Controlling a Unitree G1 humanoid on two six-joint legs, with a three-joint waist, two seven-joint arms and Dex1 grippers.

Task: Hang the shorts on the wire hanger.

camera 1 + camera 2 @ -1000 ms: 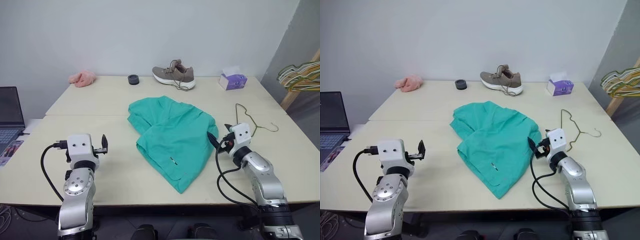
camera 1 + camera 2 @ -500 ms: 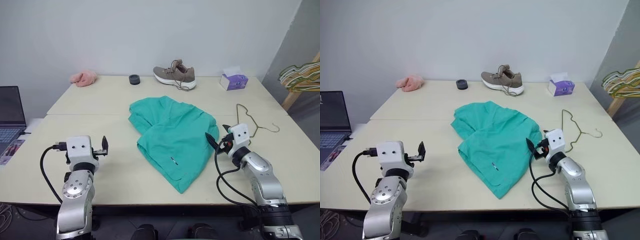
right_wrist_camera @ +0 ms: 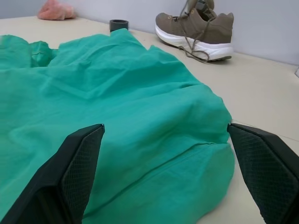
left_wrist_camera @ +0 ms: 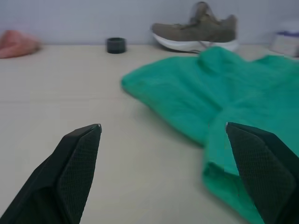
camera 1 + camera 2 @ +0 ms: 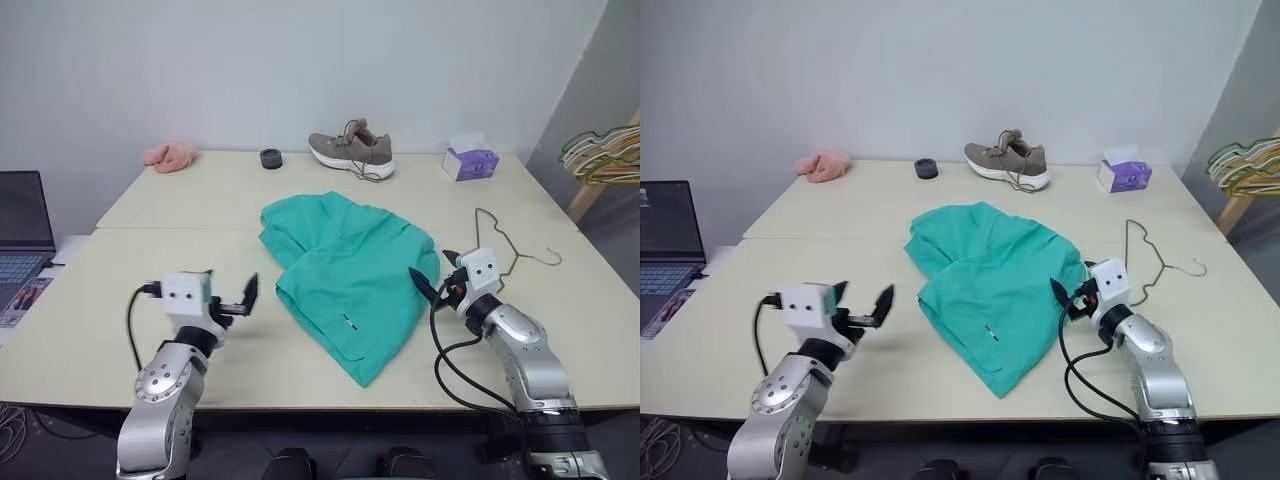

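The shorts' near corner [image 5: 362, 365] lies free, and the table next to it is open. I should keep going toward that corner with my left gripper and close on its edge [image 5: 373, 374].
The teal-green shorts [image 5: 345, 275] lie crumpled in the middle of the table. The thin wire hanger [image 5: 505, 240] lies flat to their right, hook pointing right. My left gripper [image 5: 240, 298] hovers open over bare table just left of the shorts, pointing toward them; in its wrist view the shorts [image 4: 219, 98] lie ahead to the right, with mostly bare table between the wide fingers [image 4: 77, 158]. My right gripper [image 5: 435, 270] is open at the shorts' right edge, between the shorts and the hanger, with the fabric [image 3: 121, 107] close in front of it. Neither gripper holds anything.
At the table's far edge stand a grey shoe [image 5: 350, 153], a purple tissue box [image 5: 467, 160], a small black ring [image 5: 270, 158] and a pink cloth [image 5: 168, 155]. A laptop [image 5: 22, 215] sits off to the left. A bunch of coloured hangers [image 5: 605, 155] hangs at the right.
My left gripper has swung to the right toward the shorts and turned to face them. The right gripper has stayed at the shorts' right edge, and the shorts have not moved.
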